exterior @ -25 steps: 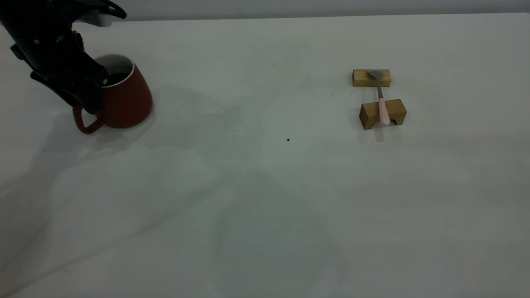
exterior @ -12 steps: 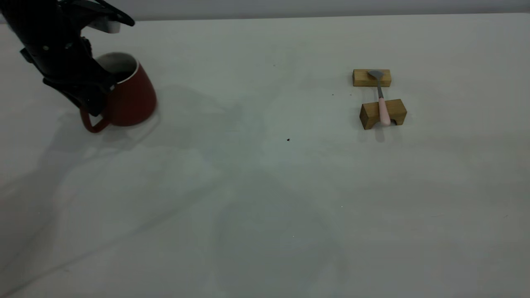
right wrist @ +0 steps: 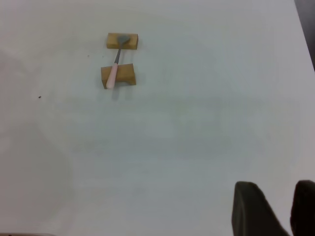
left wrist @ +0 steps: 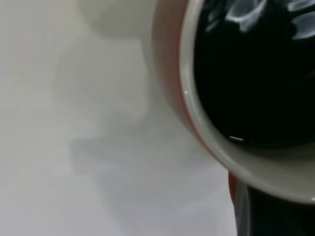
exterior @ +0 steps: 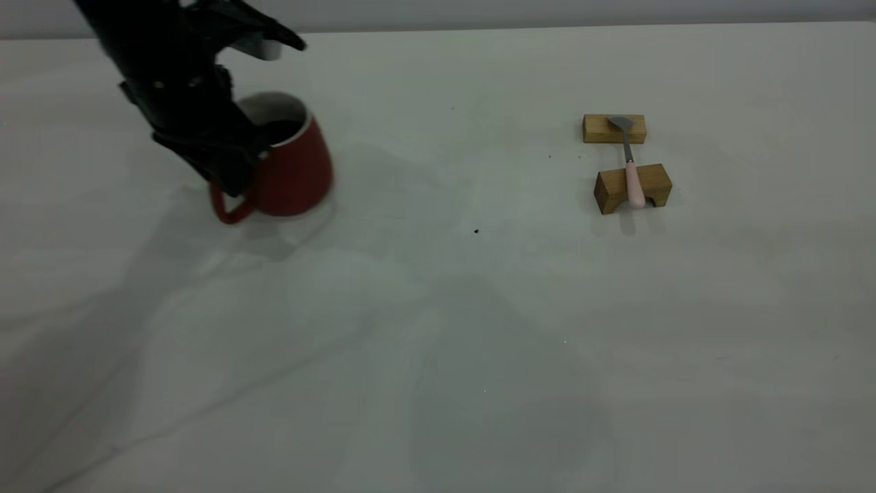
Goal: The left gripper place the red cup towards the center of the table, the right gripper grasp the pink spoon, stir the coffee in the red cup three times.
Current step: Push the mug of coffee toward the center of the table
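With coffee (exterior: 283,130) below the red cup's rim and open table (exterior: 390,193) toward the center, my left gripper carries on there and releases once the cup stands flat.
The red cup (exterior: 295,172) stands on the table at the back left, casting a shadow beside it, its handle pointing to the front left. My left gripper (exterior: 239,161) is shut on its handle. Dark coffee (exterior: 277,129) shows inside; in the left wrist view the coffee (left wrist: 256,73) fills the white-rimmed red cup (left wrist: 170,83). The pink spoon (exterior: 633,177) lies across two wooden blocks at the right, bowl to the back. In the right wrist view my right gripper (right wrist: 283,216) hovers open, far from the pink spoon (right wrist: 113,74).
A flat wooden block (exterior: 597,129) holds the spoon's bowl and an arched wooden block (exterior: 612,190) holds its handle. A tiny dark speck (exterior: 476,231) marks the table near the middle. The table's far edge meets a grey wall.
My left gripper has carried the red cup to the right, toward the table's middle. The spoon and blocks have not moved.
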Robot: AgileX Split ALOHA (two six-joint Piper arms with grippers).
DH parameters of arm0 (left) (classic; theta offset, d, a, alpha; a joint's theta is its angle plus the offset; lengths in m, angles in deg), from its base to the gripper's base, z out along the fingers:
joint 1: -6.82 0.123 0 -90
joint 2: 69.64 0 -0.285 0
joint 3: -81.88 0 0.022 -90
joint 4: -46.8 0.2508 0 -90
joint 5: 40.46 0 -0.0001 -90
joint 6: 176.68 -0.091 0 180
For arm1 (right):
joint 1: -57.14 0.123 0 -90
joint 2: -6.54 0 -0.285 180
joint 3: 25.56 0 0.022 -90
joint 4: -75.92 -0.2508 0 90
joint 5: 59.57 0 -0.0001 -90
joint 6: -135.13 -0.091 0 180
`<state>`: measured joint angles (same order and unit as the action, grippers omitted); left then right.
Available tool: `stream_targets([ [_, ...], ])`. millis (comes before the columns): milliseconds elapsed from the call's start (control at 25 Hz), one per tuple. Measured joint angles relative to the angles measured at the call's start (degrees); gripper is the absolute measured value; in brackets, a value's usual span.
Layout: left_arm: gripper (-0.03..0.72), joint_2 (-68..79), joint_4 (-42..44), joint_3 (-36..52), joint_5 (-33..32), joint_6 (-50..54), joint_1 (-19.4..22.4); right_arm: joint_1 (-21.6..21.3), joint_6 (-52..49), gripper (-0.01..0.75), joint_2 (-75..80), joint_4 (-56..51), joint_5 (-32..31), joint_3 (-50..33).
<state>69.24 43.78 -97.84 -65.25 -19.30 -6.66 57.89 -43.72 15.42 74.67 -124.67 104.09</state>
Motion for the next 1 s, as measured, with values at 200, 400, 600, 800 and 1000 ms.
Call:
stream_targets([
  [200, 0.205, 0.1, -1.5, 0.0, 0.7, 0.0, -3.4, 0.0, 0.0, 0.237, 0.0, 0.0, 0.0, 0.0],
  [400, 0.205, 0.2, -1.7, 0.0, 2.2, 0.0, -6.2, 0.0, 0.0, 0.237, 0.0, 0.0, 0.0, 0.0],
  [600, 0.205, 1.2, -1.7, -1.9, 1.5, 0.0, -8.2, 0.0, 0.0, 0.237, 0.0, 0.0, 0.0, 0.0],
  [800, 0.205, 2.5, -1.7, -4.7, 0.5, 0.0, -10.1, 0.0, 0.0, 0.237, 0.0, -0.1, 0.0, 0.0],
  [1000, 0.214, 2.8, -1.8, -5.2, 0.5, 0.0, -10.9, 0.0, 0.0, 0.237, 0.0, -0.1, 0.0, 0.0],
])
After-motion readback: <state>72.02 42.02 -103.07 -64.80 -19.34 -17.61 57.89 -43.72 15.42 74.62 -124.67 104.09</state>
